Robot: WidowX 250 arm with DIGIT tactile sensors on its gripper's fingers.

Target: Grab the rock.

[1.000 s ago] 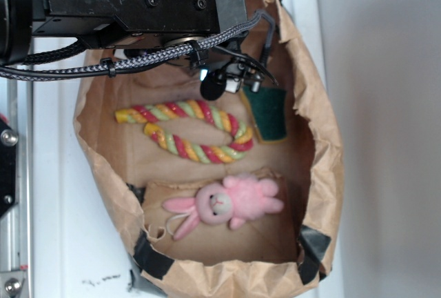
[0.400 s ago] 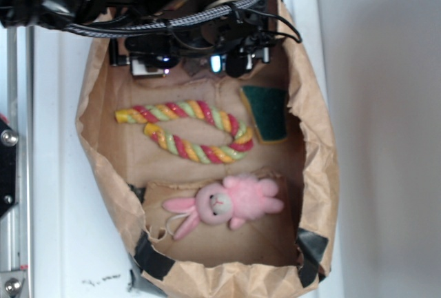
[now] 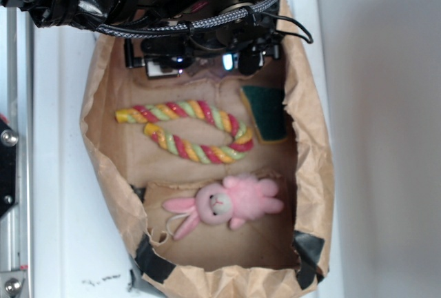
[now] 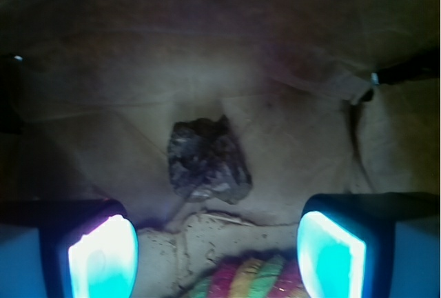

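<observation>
My gripper's fingers are wide open and in line with the rock (image 4: 209,161), which lies clear of the striped rope toy. I should keep lowering them until they are on either side of the rock, then close them.
In the wrist view the rock (image 4: 209,162), a small rough dark grey-brown lump, lies on the brown paper floor of the bag. It sits just ahead of my gripper (image 4: 217,250) and roughly centred between the two glowing cyan pads (image 4: 103,253). The gripper is open, its fingers stand wide apart, and nothing is between them. In the exterior view my gripper (image 3: 203,60) hangs over the top end of the paper bag (image 3: 103,167), and the arm hides the rock there.
A striped rope toy (image 3: 189,129) lies across the bag's middle, and its end (image 4: 241,281) shows below the gripper. A green sponge (image 3: 265,112) rests by the right wall and a pink plush bunny (image 3: 227,201) lies lower down. The crumpled bag walls stand close around the gripper.
The arm has moved from beside the green sponge toward the top end of the bag, and the sponge is now fully uncovered. The toys and the sponge have not moved.
</observation>
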